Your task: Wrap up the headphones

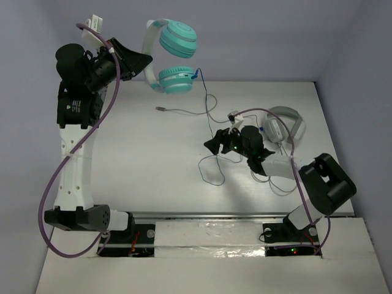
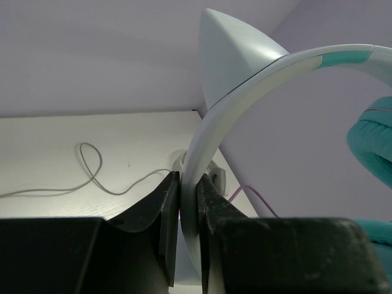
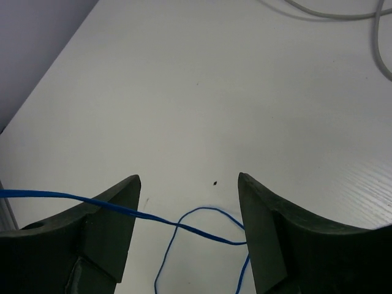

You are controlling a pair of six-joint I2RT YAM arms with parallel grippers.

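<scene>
The lower cup [image 1: 176, 80] is hanging a long way from the blue cable at my right gripper's fingers. My left gripper should lower the headphones to those fingers [image 1: 214, 150] for wrapping.
The headphones [image 1: 176, 61] have two round teal ear cups and a white headband [image 2: 245, 92]. My left gripper [image 1: 144, 60] is shut on the headband and holds the headphones in the air above the table's far edge. Their thin dark blue cable [image 1: 210, 104] hangs from the lower cup and runs down to loops on the table [image 1: 211, 168]. My right gripper [image 1: 218, 142] is open, low over the table. In the right wrist view the blue cable [image 3: 184, 228] crosses between the two open fingers [image 3: 116, 214]; I cannot tell whether it touches them.
Grey-white headphones [image 1: 283, 125] with a pale cable [image 1: 184, 111] lie on the table right of my right gripper. The pale cable also shows in the left wrist view [image 2: 92, 171] and at the top of the right wrist view [image 3: 331, 12].
</scene>
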